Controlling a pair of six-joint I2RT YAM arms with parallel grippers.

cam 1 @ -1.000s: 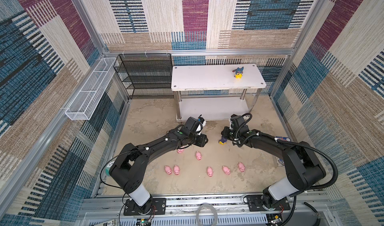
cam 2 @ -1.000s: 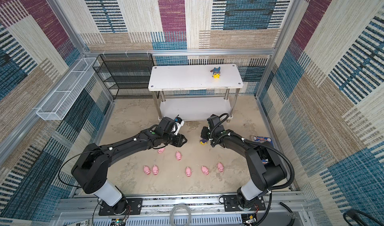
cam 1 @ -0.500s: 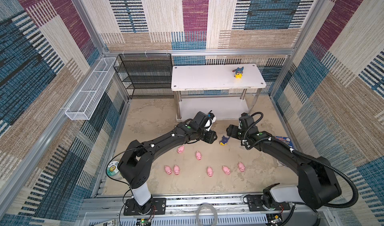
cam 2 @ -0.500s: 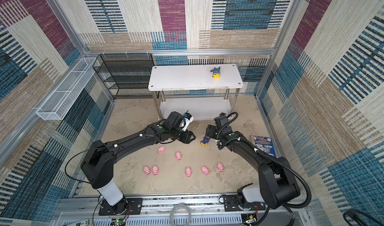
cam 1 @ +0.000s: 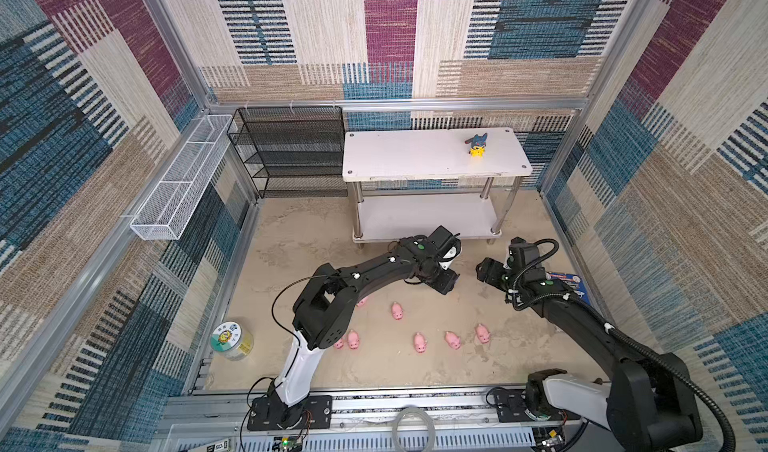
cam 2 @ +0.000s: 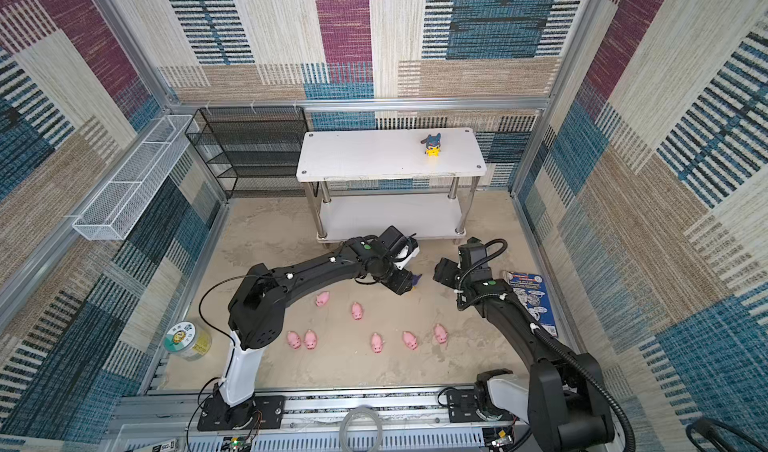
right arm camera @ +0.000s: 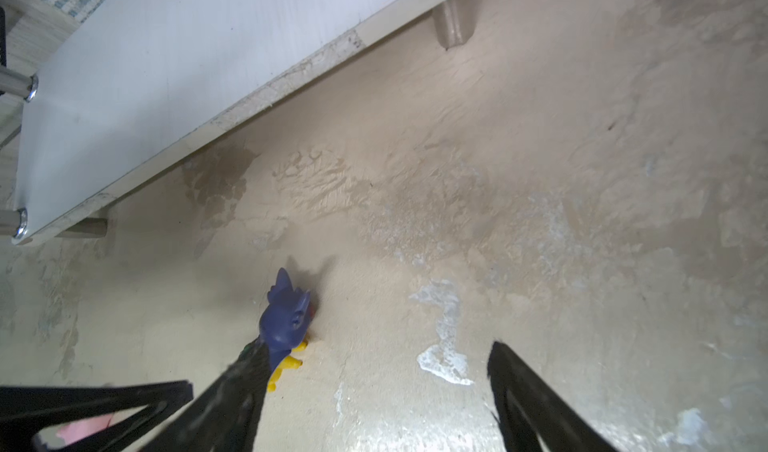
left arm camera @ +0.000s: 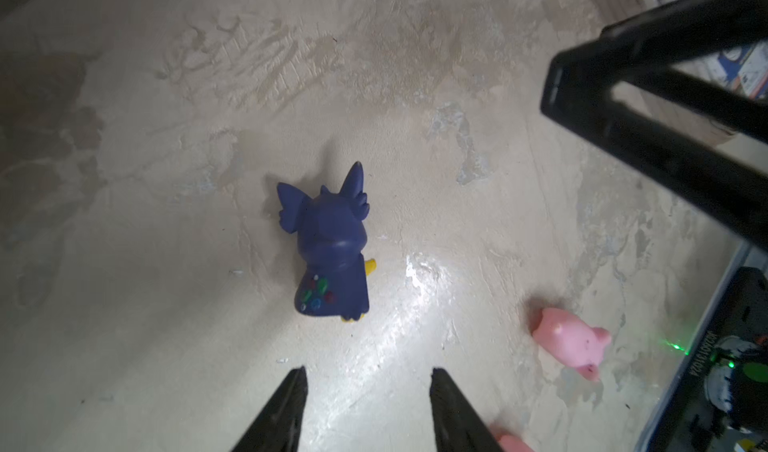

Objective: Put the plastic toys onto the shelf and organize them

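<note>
I should take the hooded figurine [right arm camera: 284, 324] by its body [left arm camera: 333, 282] with my left gripper and then pass it to my right gripper. The figurine lies ahead of my left gripper but outside my right gripper's fingers.
A yellow figurine with a dark blue hood [left arm camera: 332, 246] rests on the floor, just ahead of my left gripper [left arm camera: 368, 373], which is open and empty. In a top view only its tip [cam 2: 417, 279] shows beside the left gripper [cam 2: 405, 284]. My right gripper [right arm camera: 374, 350] is open wide; the figurine [right arm camera: 286, 321] lies outside it, beside one finger. A second hooded figurine [cam 1: 478, 144] stands on the white shelf [cam 1: 415, 155]. Several pink pigs, such as one [cam 2: 356, 311] and another [cam 1: 452, 340], lie on the floor nearer the front. The right gripper [cam 1: 484, 269] sits to the right of the left one [cam 1: 449, 284].
A green-lidded jar [cam 1: 230, 340] stands at the front left. A black mesh rack [cam 1: 291, 151] is left of the shelf, and a white wire basket [cam 1: 183, 180] hangs on the left wall. A blue booklet [cam 2: 528, 300] lies by the right wall.
My right gripper opened, let go of the hooded figurine on the floor and drew back to the right. The left arm swung right until its gripper came over that figurine.
</note>
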